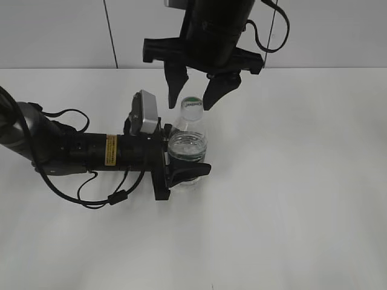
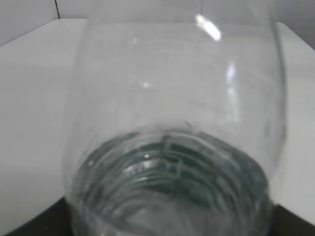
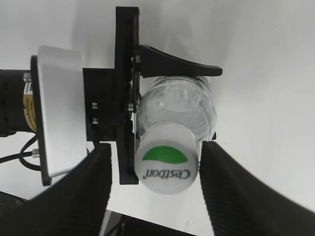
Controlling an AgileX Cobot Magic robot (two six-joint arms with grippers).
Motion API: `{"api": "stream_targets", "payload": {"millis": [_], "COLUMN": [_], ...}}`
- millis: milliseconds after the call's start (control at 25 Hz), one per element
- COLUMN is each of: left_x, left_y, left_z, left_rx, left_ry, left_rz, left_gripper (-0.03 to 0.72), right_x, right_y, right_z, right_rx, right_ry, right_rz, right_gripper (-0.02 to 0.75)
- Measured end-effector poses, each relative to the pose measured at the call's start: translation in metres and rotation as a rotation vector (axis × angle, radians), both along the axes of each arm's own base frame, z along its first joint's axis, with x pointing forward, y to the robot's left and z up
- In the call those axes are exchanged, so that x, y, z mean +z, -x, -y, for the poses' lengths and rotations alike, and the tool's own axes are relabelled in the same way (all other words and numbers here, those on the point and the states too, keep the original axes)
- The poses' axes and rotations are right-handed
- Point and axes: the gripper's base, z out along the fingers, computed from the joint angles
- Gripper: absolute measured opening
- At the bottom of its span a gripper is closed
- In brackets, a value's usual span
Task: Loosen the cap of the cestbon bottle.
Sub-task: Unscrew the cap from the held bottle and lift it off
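Note:
My left gripper [image 1: 181, 171] should keep the bottle still, as it is shut on the bottle's lower body, so the cap [image 1: 192, 104] should turn but stay seated when I twist it.
The clear ribbed cestbon bottle [image 1: 188, 145] stands upright on the white table. Its white cap [image 1: 192, 104] with the green mark is on top. My left gripper [image 1: 184, 156] reaches in from the left and is shut on the bottle's lower body. In the left wrist view the bottle [image 2: 172, 98] fills the frame, blurred. My right gripper [image 1: 192, 106] hangs from above, open, one finger on each side of the cap. In the right wrist view the cap [image 3: 167, 160] sits between the right gripper's [image 3: 156, 146] fingers, close to the right one, above the bottle [image 3: 177, 105] and left gripper [image 3: 172, 108].
The white table [image 1: 302, 199] stretches to a grey wall at the back. The left arm [image 1: 72, 148] lies low along the table with loose black cables [image 1: 91, 193] beside it. Its silver wrist camera [image 1: 147, 112] sits just left of the bottle.

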Motion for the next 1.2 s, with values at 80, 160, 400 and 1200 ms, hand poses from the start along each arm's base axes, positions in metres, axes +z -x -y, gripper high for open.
{"api": "stream_targets", "payload": {"millis": [80,160,400,1200], "left_x": [0.0,0.0,-0.0001,-0.0003], "left_y": [0.0,0.0,0.0,0.0], "left_z": [0.0,0.0,0.0,-0.0001], "left_rx": [0.0,0.0,0.0,0.0], "left_ry": [0.0,0.0,-0.001,-0.003], "left_rz": [0.0,0.0,0.0,0.0], "left_gripper": [0.409,0.409,0.409,0.409], "right_x": [-0.0044,-0.009,-0.009,-0.0068], "right_y": [0.0011,0.0023,0.0026,0.0029], "right_z": [0.0009,0.0019,0.0022,0.0031], "right_rx": [0.0,0.0,0.0,0.035], "right_ry": [0.01,0.021,0.022,0.031], "right_rz": [-0.012,-0.026,-0.026,-0.004], "right_gripper": [0.433,0.433,0.433,0.304]}}
